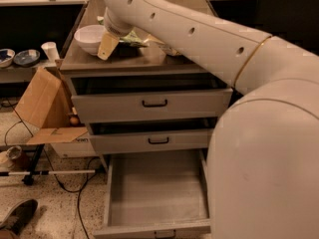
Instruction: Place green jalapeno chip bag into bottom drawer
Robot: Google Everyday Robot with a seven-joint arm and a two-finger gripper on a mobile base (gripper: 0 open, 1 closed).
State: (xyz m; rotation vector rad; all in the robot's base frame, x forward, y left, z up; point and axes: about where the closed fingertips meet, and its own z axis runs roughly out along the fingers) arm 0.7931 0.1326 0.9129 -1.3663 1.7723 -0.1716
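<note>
A crinkled tan edge shows below my arm, so I expect another bag to be hidden there when I lift the green jalapeno chip bag.
The green jalapeno chip bag lies on top of the grey cabinet, just right of a white bowl; the arm hides most of it. My gripper hangs over the cabinet top between the bowl and the bag, at the bag's left edge. The bottom drawer is pulled fully out below, and its wide flat tray holds nothing. My large white arm fills the right side of the view.
The two upper drawers are shut. A cardboard box leans left of the cabinet, with cables and a shoe on the floor. Bowls and a cup sit on a low shelf at far left.
</note>
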